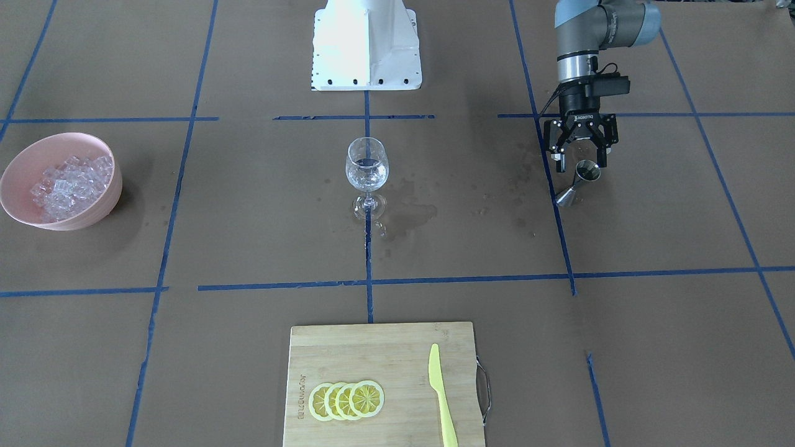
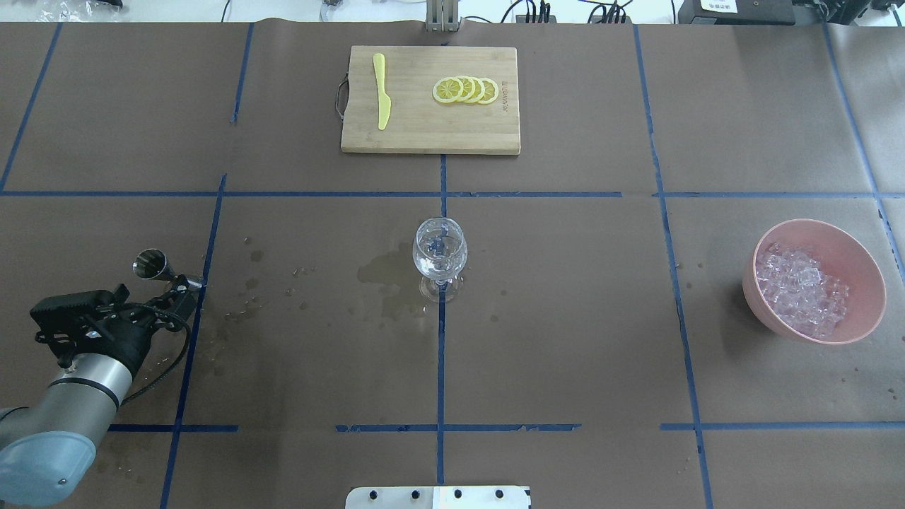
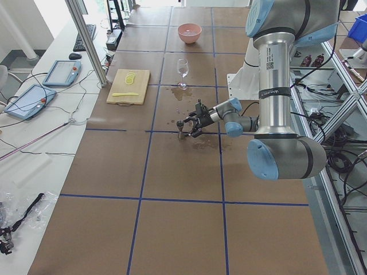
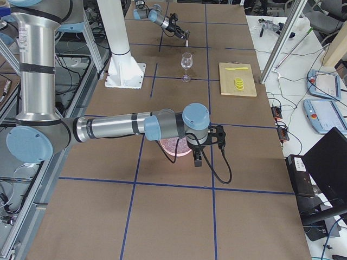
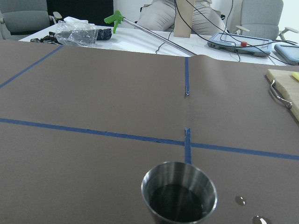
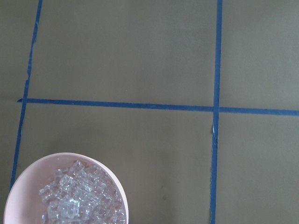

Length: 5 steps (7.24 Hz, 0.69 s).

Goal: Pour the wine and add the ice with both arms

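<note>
I should expect to find wet marks hidden under the base of the steel jigger (image 1: 579,183) when I lift it, because drops of liquid (image 5: 240,200) dot the paper beside it.
A wine glass (image 1: 367,167) stands at the table's middle with a little clear liquid in it; it also shows in the overhead view (image 2: 440,251). A steel jigger (image 1: 582,179) stands upright on the paper. My left gripper (image 1: 581,162) is open, its fingers just short of the jigger and not yet around it. The left wrist view shows the jigger's mouth (image 5: 179,196) close below. A pink bowl (image 2: 871,283) holds the ice (image 2: 799,291). My right gripper (image 4: 198,157) hangs off to the side of the bowl; I cannot tell whether it is open. The right wrist view shows the ice (image 6: 79,203) below.
A wooden cutting board (image 1: 372,347) with lemon slices (image 1: 346,400) and a yellow knife (image 1: 441,394) lies at the far side from the robot. Dark wet stains (image 2: 385,276) mark the paper beside the glass. The white base block (image 1: 366,46) stands behind the glass.
</note>
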{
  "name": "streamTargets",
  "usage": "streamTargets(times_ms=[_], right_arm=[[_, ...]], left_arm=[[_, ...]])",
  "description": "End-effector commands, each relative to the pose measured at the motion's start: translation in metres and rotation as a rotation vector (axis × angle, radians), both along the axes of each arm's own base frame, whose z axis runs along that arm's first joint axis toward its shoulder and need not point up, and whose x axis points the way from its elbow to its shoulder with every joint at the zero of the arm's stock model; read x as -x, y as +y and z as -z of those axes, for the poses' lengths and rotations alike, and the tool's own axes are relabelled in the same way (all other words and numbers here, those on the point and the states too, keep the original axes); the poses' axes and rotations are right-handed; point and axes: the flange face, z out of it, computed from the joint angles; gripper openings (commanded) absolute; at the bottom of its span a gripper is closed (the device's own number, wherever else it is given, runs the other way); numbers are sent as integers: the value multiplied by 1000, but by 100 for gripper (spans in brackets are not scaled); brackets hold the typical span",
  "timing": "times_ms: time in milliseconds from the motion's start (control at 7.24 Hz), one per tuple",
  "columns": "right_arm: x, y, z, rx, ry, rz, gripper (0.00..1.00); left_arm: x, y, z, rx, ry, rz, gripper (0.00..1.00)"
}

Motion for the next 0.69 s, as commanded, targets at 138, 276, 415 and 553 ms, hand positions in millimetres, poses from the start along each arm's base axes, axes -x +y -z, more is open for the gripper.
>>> streamTargets(times_ms=[138, 276, 415, 553], right_arm=[[-12, -4, 4, -9, -15, -22, 100], [-12, 9, 12, -5, -13, -28, 100], [-13, 14, 15, 4, -17, -28, 100], [-12, 19, 15, 6, -16, -28, 100]], left_arm=[[-11, 12, -4, -16, -3, -4, 99], [-12, 12, -6, -15, -9, -4, 99], [-13, 12, -13, -13, -23, -4, 99], [-14, 12, -18, -13, -33, -3, 99]])
